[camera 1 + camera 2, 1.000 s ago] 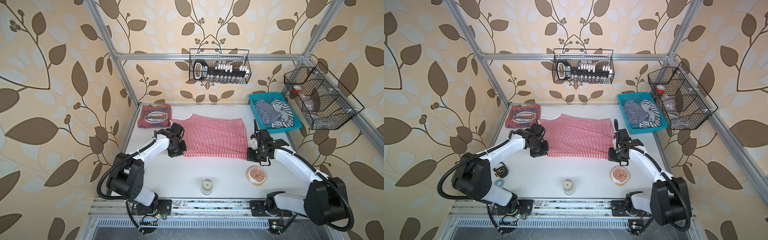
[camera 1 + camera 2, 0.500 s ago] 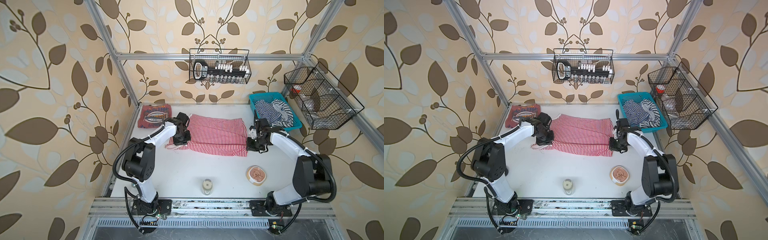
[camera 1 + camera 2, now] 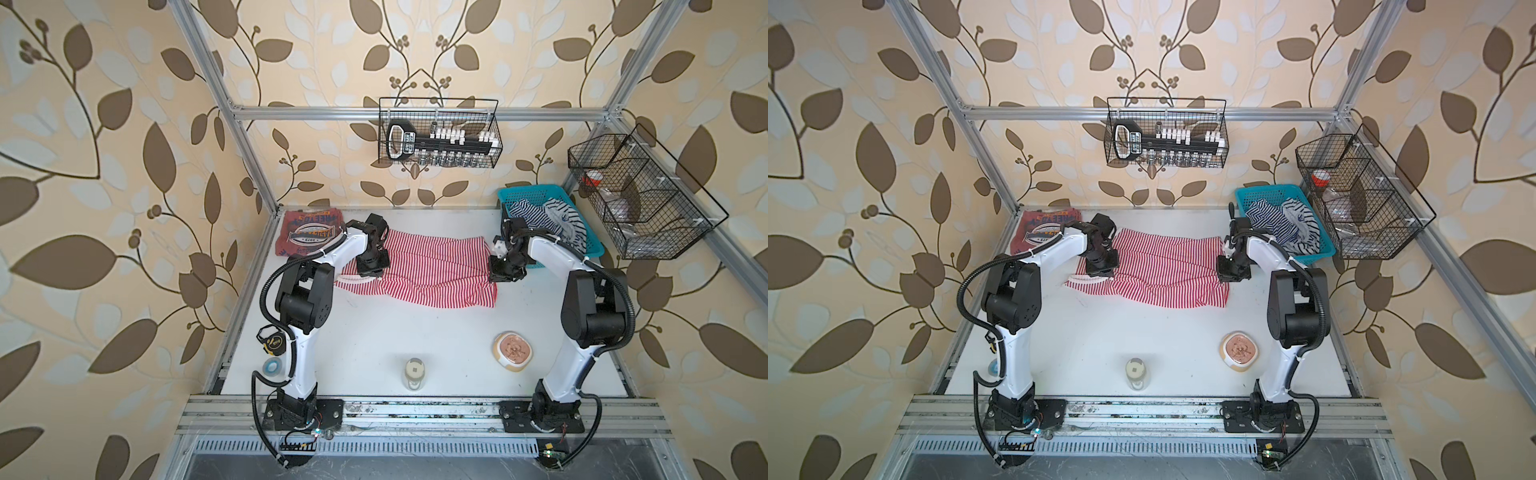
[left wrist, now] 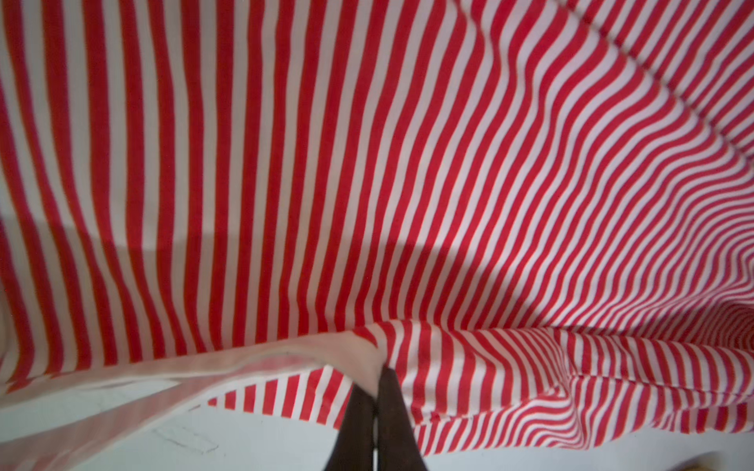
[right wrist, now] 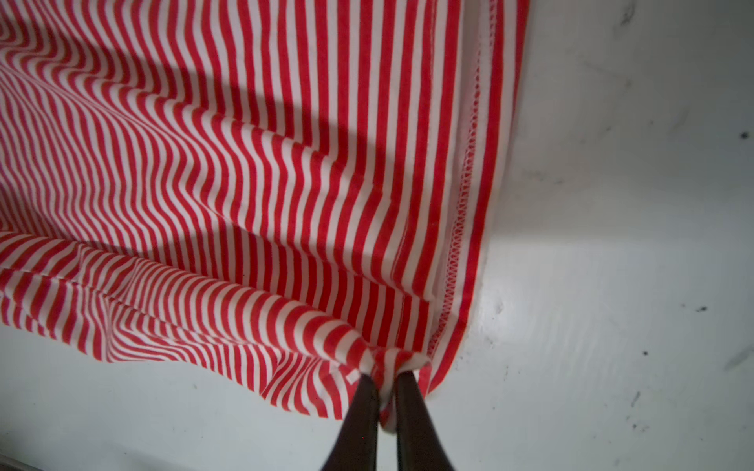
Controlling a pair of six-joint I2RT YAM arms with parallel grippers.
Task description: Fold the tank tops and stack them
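The striped tank top's near side (image 3: 432, 293) is creased from the trim to the hem corner, so next I pull the hem corner (image 3: 491, 301) toward the front with my right gripper before folding.
The red-and-white striped tank top (image 3: 428, 266) (image 3: 1163, 266) lies spread across the back of the white table, creased along its near side. My left gripper (image 3: 371, 272) (image 3: 1100, 272) is shut on its white-trimmed edge at the left end. In the left wrist view, the left gripper (image 4: 377, 381) pinches that trim. My right gripper (image 3: 503, 275) (image 3: 1232, 275) stands at the right end. In the right wrist view, the right gripper (image 5: 383, 385) holds a bunched hem corner of the striped tank top (image 5: 265, 183) just above the table. The brick-red tank top (image 3: 309, 232) (image 3: 1044, 230) lies folded at the back left.
A teal basket (image 3: 534, 191) with navy-striped cloth stands at the back right. A bowl (image 3: 513, 351) and a small jar (image 3: 415, 372) sit near the front. A tape measure (image 3: 272, 343) and a tape roll (image 3: 270, 368) lie by the left arm's base. Wire baskets hang on the walls.
Both grippers have moved from the near side of the striped top toward the back, carrying its edge with them. The cloth now lies creased and shorter front to back.
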